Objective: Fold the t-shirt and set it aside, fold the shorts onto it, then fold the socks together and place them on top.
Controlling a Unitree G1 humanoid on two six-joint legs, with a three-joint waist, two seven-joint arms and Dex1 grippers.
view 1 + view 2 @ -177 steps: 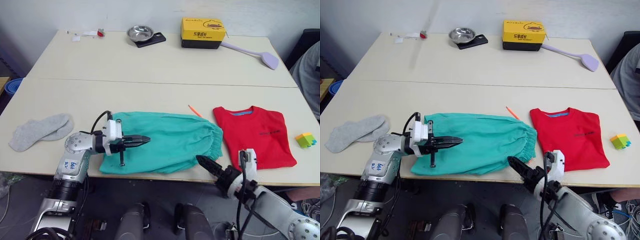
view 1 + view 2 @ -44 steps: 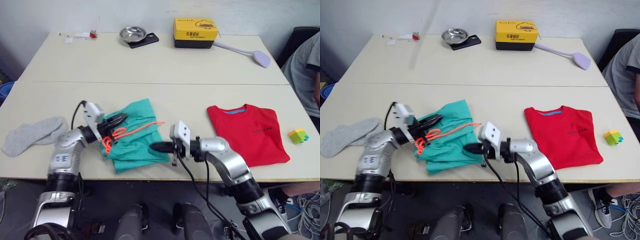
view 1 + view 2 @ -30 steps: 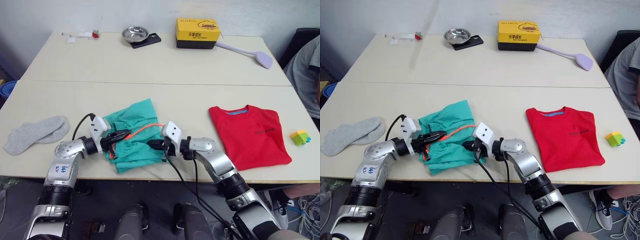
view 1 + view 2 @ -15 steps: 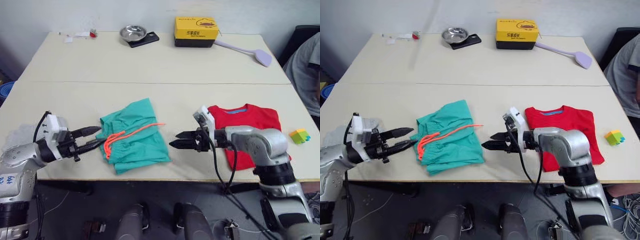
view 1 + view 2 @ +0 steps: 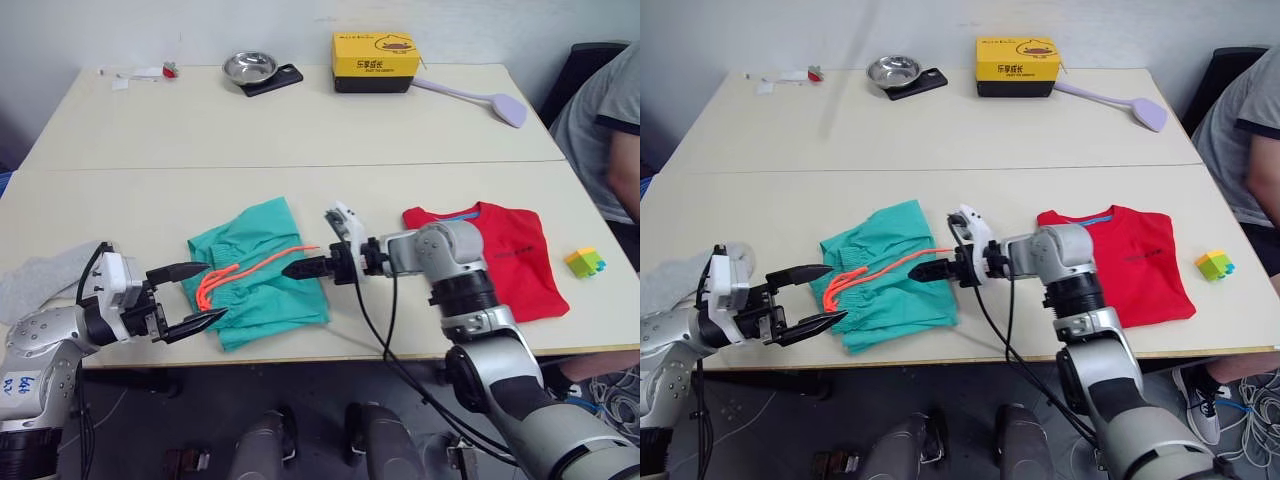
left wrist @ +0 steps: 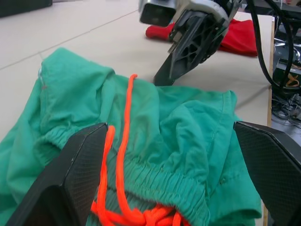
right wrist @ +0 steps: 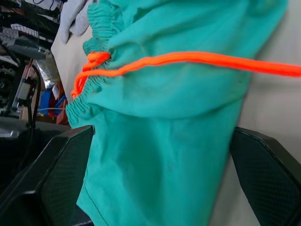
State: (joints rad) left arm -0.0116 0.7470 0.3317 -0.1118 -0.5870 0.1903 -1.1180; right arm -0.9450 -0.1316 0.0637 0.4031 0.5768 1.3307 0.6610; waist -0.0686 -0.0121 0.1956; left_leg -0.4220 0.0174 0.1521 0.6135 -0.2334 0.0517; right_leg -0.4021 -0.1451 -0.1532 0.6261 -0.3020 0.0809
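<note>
The teal-green shorts (image 5: 262, 284) are in loose, wrinkled layers (image 6: 176, 129). They will sag into a messy pile when I carry them onto the t-shirt.
The teal-green shorts (image 5: 262, 285) lie folded near the table's front edge, with the orange drawstring (image 5: 262, 264) trailing across them. My left gripper (image 5: 200, 295) is open at their waistband end, both fingertips (image 6: 70, 183) over the edge of the cloth. My right gripper (image 5: 296, 269) is open at their right edge, next to the drawstring's tip; its fingers (image 7: 263, 165) stand wide apart. The red t-shirt (image 5: 505, 255) lies folded to the right. The grey socks (image 5: 35, 282) lie at the far left, partly behind my left arm.
At the back stand a yellow box (image 5: 376, 60), a metal bowl (image 5: 248, 66) on a black slab and a lilac spatula (image 5: 485, 96). A coloured block (image 5: 585, 262) lies right of the t-shirt. A person (image 5: 605, 110) sits at the right edge.
The left gripper was shut on the shorts a second ago; it let go, opened and drew back. The right gripper has since come back to the shorts' right edge. The camera shifted.
</note>
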